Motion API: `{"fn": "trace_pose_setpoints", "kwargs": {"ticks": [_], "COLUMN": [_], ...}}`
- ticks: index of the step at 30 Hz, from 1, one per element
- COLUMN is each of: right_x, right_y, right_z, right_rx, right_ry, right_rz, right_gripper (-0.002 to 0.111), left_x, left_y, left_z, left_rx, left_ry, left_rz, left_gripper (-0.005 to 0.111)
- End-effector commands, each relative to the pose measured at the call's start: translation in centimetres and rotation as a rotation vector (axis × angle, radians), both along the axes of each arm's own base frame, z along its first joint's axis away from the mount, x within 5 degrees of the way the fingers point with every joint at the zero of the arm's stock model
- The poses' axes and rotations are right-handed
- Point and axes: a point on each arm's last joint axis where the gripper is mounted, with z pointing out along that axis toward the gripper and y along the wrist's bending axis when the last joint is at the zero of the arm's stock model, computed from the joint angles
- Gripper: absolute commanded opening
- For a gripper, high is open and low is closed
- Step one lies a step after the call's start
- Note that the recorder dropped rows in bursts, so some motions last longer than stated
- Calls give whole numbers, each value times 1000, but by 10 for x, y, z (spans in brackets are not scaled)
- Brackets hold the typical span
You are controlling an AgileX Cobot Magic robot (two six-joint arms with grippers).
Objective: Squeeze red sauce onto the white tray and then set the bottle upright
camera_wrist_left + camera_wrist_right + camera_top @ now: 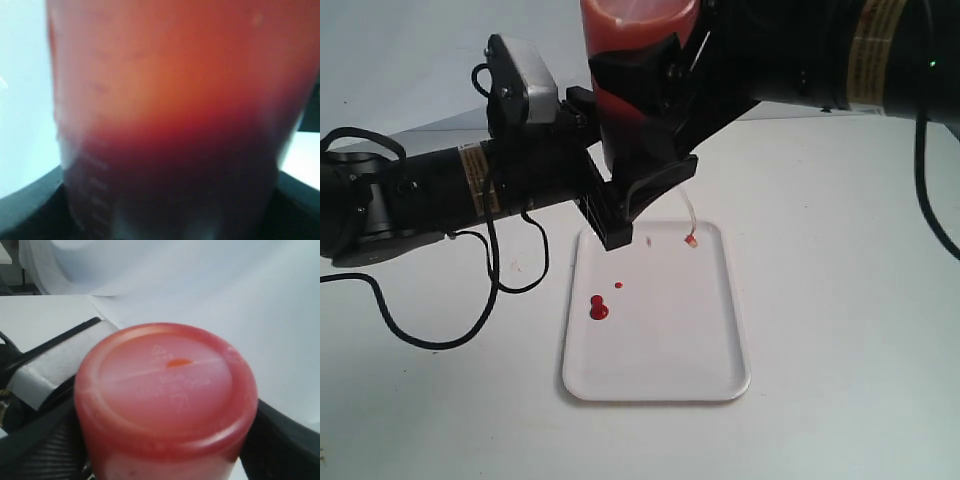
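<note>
My right gripper should open while my left gripper turns the bottle upright, then take its body, because the bottle hangs with its base uppermost in both grippers.
The bottle hangs upside down over the far end of the white tray, base uppermost and nozzle hidden behind the grippers. My left gripper reaches in from the left and is shut on its lower part. My right gripper comes from the upper right and is shut on its body. The bottle fills the left wrist view, with a dark finger at its side. The right wrist view looks onto the bottle base between black fingers. Red sauce lies on the tray as a blob, with a small drop beside it.
A thin whitish strand with a reddish tip dangles from the bottle down to the tray's far edge. Black cables loop on the white table left of the tray. The left arm stretches low across the left side.
</note>
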Motion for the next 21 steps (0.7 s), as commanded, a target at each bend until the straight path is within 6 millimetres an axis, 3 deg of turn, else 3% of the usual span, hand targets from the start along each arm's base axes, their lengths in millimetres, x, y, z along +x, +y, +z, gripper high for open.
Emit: {"fn": "trace_pose_setpoints", "kwargs": {"ticks": [1,8,11,14,18,21], "right_x": [1,3,8,13,18,17], "right_y": [3,1,-4,-9,-16,-19], "right_z": [0,0,-2,-3,-9,-19], "right_rx": [15,6,-14,-35,-67,-146], "right_ry": [13,10,7,4,12,-15], "right_rz": [25,-10,-85,-165,-254,-259], "right_gripper": [0,0,11,37,84,98], "left_x": [-4,0,4,7,9,10], "left_y": [-2,0,3,6,10,13], "left_z": [3,-3,-10,-16,-22,-22], "left_rx": [12,74,147,210,313,408], "left_ry": [-24,-2,28,50,-2,-86], "left_rz": [-40,1,55,99,126,135], "left_gripper": [1,0,0,0,0,0]}}
